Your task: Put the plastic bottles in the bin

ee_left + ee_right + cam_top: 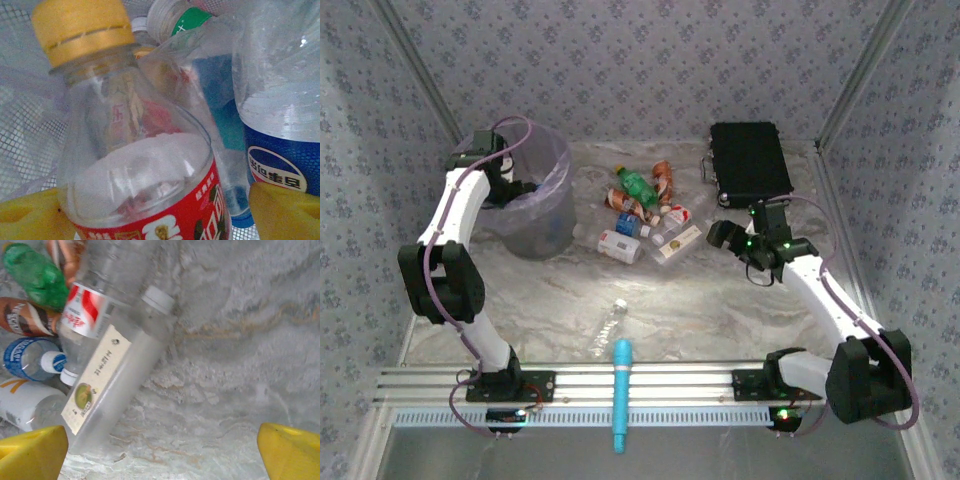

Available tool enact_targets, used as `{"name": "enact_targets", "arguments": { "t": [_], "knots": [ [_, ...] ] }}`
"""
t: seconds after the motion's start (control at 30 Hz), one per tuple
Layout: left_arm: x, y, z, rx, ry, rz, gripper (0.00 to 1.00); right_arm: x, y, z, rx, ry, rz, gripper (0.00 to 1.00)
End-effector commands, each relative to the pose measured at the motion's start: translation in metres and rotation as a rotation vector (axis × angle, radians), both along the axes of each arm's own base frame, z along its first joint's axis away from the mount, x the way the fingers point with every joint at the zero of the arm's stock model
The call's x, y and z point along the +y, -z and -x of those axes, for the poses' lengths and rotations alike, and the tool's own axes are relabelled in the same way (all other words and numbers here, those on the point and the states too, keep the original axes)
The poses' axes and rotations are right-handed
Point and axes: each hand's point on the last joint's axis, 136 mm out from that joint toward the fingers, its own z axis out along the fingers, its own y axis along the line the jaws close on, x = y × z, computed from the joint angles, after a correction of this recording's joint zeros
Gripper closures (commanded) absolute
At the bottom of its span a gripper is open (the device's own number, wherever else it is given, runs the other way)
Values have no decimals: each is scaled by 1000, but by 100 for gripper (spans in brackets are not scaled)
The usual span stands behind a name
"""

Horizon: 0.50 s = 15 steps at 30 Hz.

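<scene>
The cream-labelled bottle [677, 245] is lying across the pile from the bin, so next my right gripper grasps its cap end [154, 319] and passes the bottle to my left gripper.
My left gripper [515, 185] hangs inside the bin [560, 160], a grey bucket with a lavender liner. In the left wrist view its yellow fingers [285, 210] stand apart around a clear bottle with a yellow cap and red label [140, 165]; the right finger is clear of it. A blue-labelled bottle [280, 125] lies beside it. Several plastic bottles [640, 215] are piled mid-table. My right gripper [720, 235] is open just right of the pile, nothing between its fingers [32, 452]. A clear bottle with a cream label [115, 375] lies nearest it.
One clear bottle [610, 322] lies alone near the front rail. A light-blue cylindrical tool [621, 395] sticks out over the rail. A flat black case [750, 160] sits at the back right. Patterned walls close in the table.
</scene>
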Motion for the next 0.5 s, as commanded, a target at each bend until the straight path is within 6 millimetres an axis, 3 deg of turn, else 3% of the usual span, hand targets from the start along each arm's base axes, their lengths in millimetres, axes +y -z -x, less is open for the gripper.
{"name": "enact_targets", "arguments": {
  "t": [0.0, 0.2, 0.47],
  "knots": [
    [-8, -6, 9, 20, 30, -1, 10, 6, -6, -9, -15, 93, -65, 0],
    [-3, -45, 4, -85, 9, -28, 2, 11, 1, -14, 23, 140, -6, 0],
    [-5, -106, -1, -252, 6, -41, 0, 33, 14, -29, 79, 224, -16, 0]
  ]
}}
